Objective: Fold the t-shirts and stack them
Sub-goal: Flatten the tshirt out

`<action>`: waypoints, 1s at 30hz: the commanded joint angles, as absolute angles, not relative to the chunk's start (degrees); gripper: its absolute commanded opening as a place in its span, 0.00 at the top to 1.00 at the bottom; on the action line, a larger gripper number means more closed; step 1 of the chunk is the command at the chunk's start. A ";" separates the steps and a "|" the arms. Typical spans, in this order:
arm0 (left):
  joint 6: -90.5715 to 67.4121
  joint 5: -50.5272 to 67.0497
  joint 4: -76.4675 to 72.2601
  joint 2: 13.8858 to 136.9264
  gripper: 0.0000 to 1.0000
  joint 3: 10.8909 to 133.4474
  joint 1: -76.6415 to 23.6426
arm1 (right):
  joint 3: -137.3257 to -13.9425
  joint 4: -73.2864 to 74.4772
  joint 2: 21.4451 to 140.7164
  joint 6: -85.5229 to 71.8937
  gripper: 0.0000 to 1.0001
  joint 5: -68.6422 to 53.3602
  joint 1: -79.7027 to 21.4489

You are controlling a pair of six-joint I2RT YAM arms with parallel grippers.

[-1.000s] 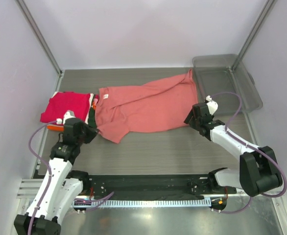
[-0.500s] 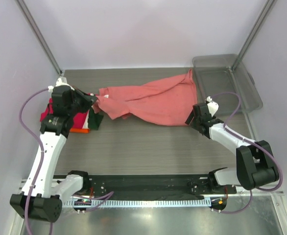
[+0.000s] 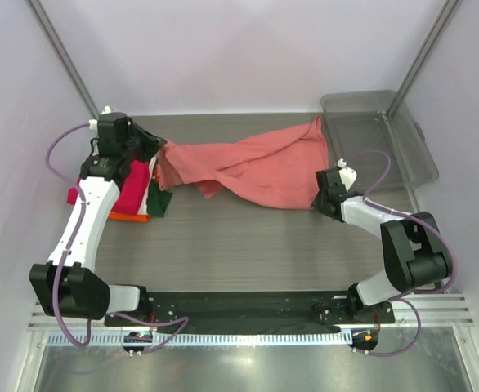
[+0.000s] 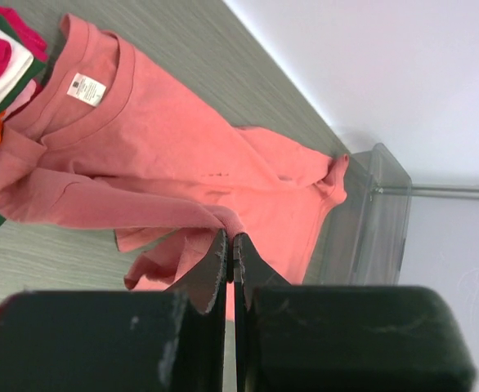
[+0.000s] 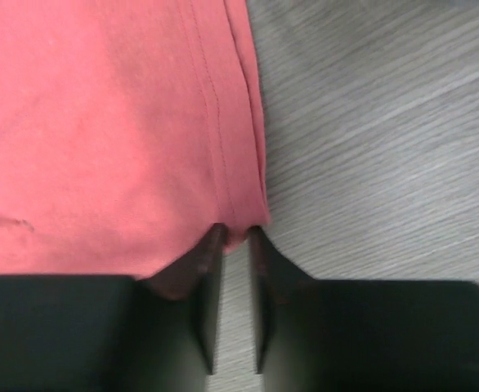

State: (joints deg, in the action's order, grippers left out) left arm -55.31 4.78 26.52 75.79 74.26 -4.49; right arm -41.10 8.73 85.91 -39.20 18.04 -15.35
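Observation:
My right gripper is holding the hem corner (image 5: 253, 217) only with the ends of its fingers, so next my left gripper moves down gently while my right gripper takes more hem (image 5: 227, 167) before lifting.
A salmon-pink t-shirt (image 3: 256, 167) lies stretched across the table's back half, its collar and label (image 4: 87, 86) toward the left. My left gripper (image 3: 156, 152) hangs above the left end, shut on a pinched fold of this shirt (image 4: 230, 235). At the shirt's lower right hem corner (image 5: 241, 233) sits my right gripper (image 3: 318, 198), low on the table, jaws closed narrowly on the hem. A stack of folded t-shirts lies under the left arm: magenta-red (image 3: 132, 184), orange (image 3: 129, 216), dark green (image 3: 159, 202).
A clear grey plastic bin (image 3: 378, 135) stands at the back right, touching the shirt's far corner. Side walls and metal posts (image 3: 64, 57) close in the table. A black rail (image 3: 239, 306) runs along the near edge.
My left arm swung from the near left up to the back left, lifting the shirt's sleeve with it. The right gripper's jaws narrowed onto the hem corner.

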 commanded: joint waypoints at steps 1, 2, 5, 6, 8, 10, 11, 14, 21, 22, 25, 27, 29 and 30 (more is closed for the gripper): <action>-54.85 4.75 23.82 73.39 1.00 76.82 -3.87 | -44.21 6.06 86.04 -39.29 0.81 18.99 -15.29; -54.58 4.40 23.99 72.87 1.00 76.64 -3.87 | -44.30 6.41 85.96 -39.29 0.96 18.72 -15.38; -53.70 4.66 25.75 70.85 1.00 75.42 -3.87 | -42.99 7.72 82.63 -39.02 0.99 17.58 -15.29; -53.35 4.92 26.45 68.93 1.00 74.71 -3.87 | -42.54 8.60 79.57 -38.85 0.99 17.06 -15.29; -52.74 4.83 27.33 66.37 1.00 72.08 -3.87 | -40.09 11.40 75.43 -38.67 0.99 14.51 -15.29; -52.73 3.96 28.04 62.33 1.00 68.67 -3.87 | -37.98 14.14 68.58 -38.50 0.99 13.72 -15.38; -52.73 3.96 28.30 61.18 1.00 67.86 -3.78 | -37.53 16.33 66.55 -38.15 0.99 13.01 -15.38; -52.91 4.92 29.70 58.54 1.00 66.27 -3.87 | -38.58 20.81 60.65 -37.18 0.99 12.92 -15.38; -53.00 6.50 29.88 61.08 1.00 67.41 -3.87 | -52.89 22.50 78.89 -33.84 0.97 4.78 -15.29; -52.91 6.85 29.97 61.43 1.00 67.33 -3.87 | -55.17 22.50 81.36 -34.10 0.85 3.18 -15.29; -52.73 7.12 28.66 61.79 1.00 65.83 -3.87 | -54.59 18.83 85.69 -35.59 0.51 2.55 -15.29; -52.30 6.77 28.21 62.05 1.00 64.96 -3.87 | -53.79 18.20 85.69 -35.60 0.42 3.42 -15.29; -52.03 6.77 28.21 62.49 1.00 65.04 -3.87 | -52.30 18.28 84.73 -35.07 0.40 4.22 -15.29; -51.77 6.42 28.21 62.93 1.00 64.95 -3.87 | -50.55 17.93 82.73 -34.46 0.40 4.65 -15.29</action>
State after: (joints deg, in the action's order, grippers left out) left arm -53.36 5.65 30.37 62.67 64.66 -4.29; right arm -51.96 19.49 87.00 -35.81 4.73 -15.29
